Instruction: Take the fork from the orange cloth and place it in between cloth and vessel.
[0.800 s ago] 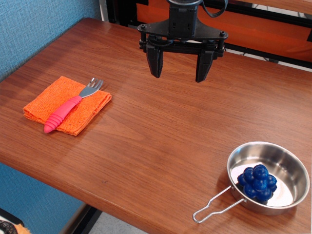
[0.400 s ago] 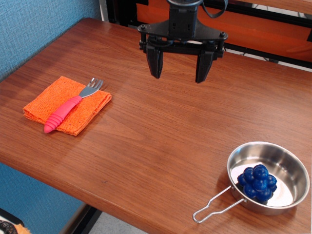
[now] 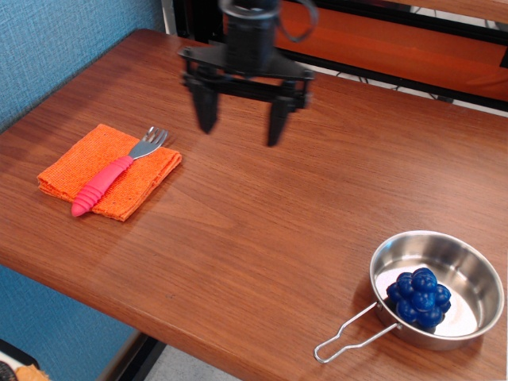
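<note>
The pink-red handle lies uncovered across the top of the orange cloth, so I expect the cloth to stay flat and folded in place when I lift the fork.
The fork lies diagonally on the orange cloth at the table's left, pink-red ribbed handle toward the front, silver head toward the back right. The vessel, a shiny steel pan with a wire loop handle, sits at the front right with a blue berry-like toy inside. My gripper hangs above the table's back middle, to the right of and behind the cloth, with its black fingers spread wide and nothing between them.
A blue wall runs along the left side. An orange and black frame stands behind the table's far edge. The table's front edge runs diagonally from the left to the bottom right.
The gripper has moved left, toward the cloth, and a little lower. It stays open. The fork, cloth and pan have not moved.
</note>
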